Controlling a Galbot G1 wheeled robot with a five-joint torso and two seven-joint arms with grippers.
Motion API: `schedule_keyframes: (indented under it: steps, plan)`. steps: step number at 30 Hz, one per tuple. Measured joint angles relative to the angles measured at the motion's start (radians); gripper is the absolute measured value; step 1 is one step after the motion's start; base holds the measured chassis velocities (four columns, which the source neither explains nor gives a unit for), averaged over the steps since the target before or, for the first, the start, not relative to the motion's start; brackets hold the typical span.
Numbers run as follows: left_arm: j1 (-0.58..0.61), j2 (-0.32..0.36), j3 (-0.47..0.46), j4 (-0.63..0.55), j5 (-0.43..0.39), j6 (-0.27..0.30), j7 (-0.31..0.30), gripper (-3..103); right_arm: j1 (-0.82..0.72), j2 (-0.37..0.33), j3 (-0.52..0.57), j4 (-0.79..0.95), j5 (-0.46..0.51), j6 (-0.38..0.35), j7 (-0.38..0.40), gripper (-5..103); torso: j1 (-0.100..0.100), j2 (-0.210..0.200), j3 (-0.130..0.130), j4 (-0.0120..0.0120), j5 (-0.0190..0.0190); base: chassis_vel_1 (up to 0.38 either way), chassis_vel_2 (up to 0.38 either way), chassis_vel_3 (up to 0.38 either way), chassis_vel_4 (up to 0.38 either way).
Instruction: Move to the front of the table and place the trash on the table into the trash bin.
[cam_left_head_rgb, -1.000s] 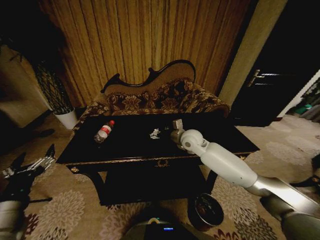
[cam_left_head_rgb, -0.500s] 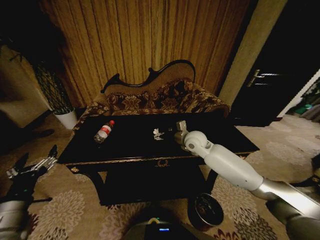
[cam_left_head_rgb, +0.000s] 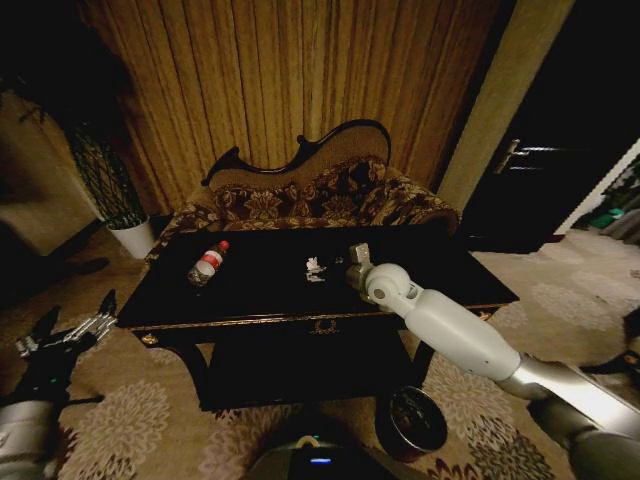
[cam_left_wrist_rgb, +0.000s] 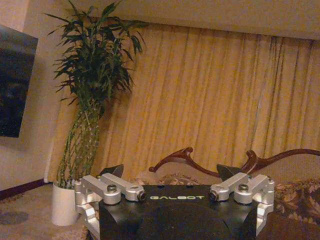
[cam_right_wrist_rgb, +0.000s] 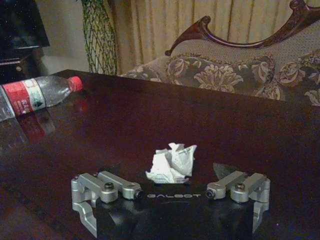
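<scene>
Loose folds (cam_right_wrist_rgb: 175, 159) are standing open in the white crumpled paper wad (cam_left_head_rgb: 314, 266), so the wad will press together into a narrow bunch when I squeeze it.
The black glossy table (cam_left_head_rgb: 250, 300) stands in front of me, before the sofa. On it lie a clear bottle (cam_left_head_rgb: 207, 263) (cam_right_wrist_rgb: 35, 95) with a red cap, at the left, and a white crumpled paper wad (cam_left_head_rgb: 314, 268) (cam_right_wrist_rgb: 172, 162) near the middle. My right gripper (cam_right_wrist_rgb: 169, 172) is low over the tabletop and open, and the wad sits between its fingertips. The right arm's wrist (cam_left_head_rgb: 385, 282) reaches over the table's front edge. The dark round trash bin (cam_left_head_rgb: 412, 420) stands on the carpet below the table's front right. My left gripper (cam_left_head_rgb: 62, 335) (cam_left_wrist_rgb: 170, 172) hangs open and holds nothing, low at the far left.
A patterned curved-back sofa (cam_left_head_rgb: 320, 195) (cam_right_wrist_rgb: 240, 65) stands behind the table, against gold curtains. A tall plant in a white pot (cam_left_head_rgb: 132, 237) (cam_left_wrist_rgb: 64, 202) is at the left. Floral carpet (cam_left_head_rgb: 110, 420) surrounds the table. A dark doorway (cam_left_head_rgb: 540, 170) opens at the right.
My right wrist has shifted slightly rightward over the table, keeping the wad in front of its fingers. The left gripper has barely moved. The bottle lies where it was.
</scene>
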Motion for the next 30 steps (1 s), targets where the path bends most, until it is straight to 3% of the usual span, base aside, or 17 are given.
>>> schedule_keyframes:
  steps: [2, 7, 9, 11, 14, 18, 19, 24, 30]
  plan:
    - [-0.001, 0.0, 0.0, 0.0, 0.0, 0.0, 0.0, 100, -0.001, 0.0, -0.002, -0.002, -0.005, 0.001, 0.0, 103, 0.0, 0.0, 0.0, 0.0, 0.0, 0.0, 0.0, 0.0, 0.0]
    - [0.001, -0.001, 0.0, 0.0, 0.0, -0.002, 0.002, 100, -0.006, -0.004, -0.007, -0.004, -0.017, 0.015, 0.0, 89, 0.0, 0.0, 0.0, 0.0, 0.0001, 0.0, 0.0, 0.0, 0.0]
    - [0.002, -0.001, 0.001, 0.0, 0.0, -0.002, 0.004, 100, -0.006, -0.006, -0.011, -0.006, -0.026, 0.024, 0.0, 79, 0.0, 0.0, 0.0, 0.0, 0.0, 0.0, 0.0, 0.0, 0.0]
    - [0.002, -0.001, 0.001, 0.0, 0.0, -0.002, 0.004, 100, -0.006, -0.006, -0.013, -0.007, -0.028, 0.027, 0.0, 79, 0.0, 0.0, 0.0, 0.0, 0.0, 0.0, 0.0, 0.0, 0.0]
    - [0.003, -0.001, 0.002, 0.0, 0.0, -0.003, 0.007, 100, -0.008, -0.008, -0.014, -0.008, -0.031, 0.033, -0.001, 62, 0.0, 0.0, 0.0, 0.0, 0.0, 0.0, 0.0, 0.0, 0.0]
    - [0.006, -0.001, 0.0, 0.0, -0.001, -0.004, 0.009, 100, -0.009, -0.009, -0.014, -0.006, -0.031, 0.036, -0.001, 51, 0.0, 0.0, 0.0, 0.0, 0.0, 0.0, 0.0, 0.0, 0.0]
    - [0.007, 0.0, -0.001, 0.0, -0.002, -0.004, 0.01, 100, -0.009, -0.011, -0.014, -0.005, -0.03, 0.037, -0.001, 40, 0.0, 0.0, 0.0, 0.0, 0.0, 0.0, 0.0, 0.0, 0.0]
    - [0.008, -0.001, -0.002, 0.0, -0.002, -0.006, 0.013, 100, -0.009, -0.015, -0.014, -0.001, -0.029, 0.037, -0.001, 30, 0.0, 0.0, 0.0, 0.0, 0.0001, 0.0, 0.0, 0.0, 0.0]
    - [0.009, 0.001, -0.001, 0.0, -0.003, -0.008, 0.016, 100, -0.009, -0.019, -0.014, 0.003, -0.028, 0.037, -0.001, 3, 0.0, 0.0, 0.0, 0.0, 0.0, 0.0, 0.0, 0.0, 0.0]
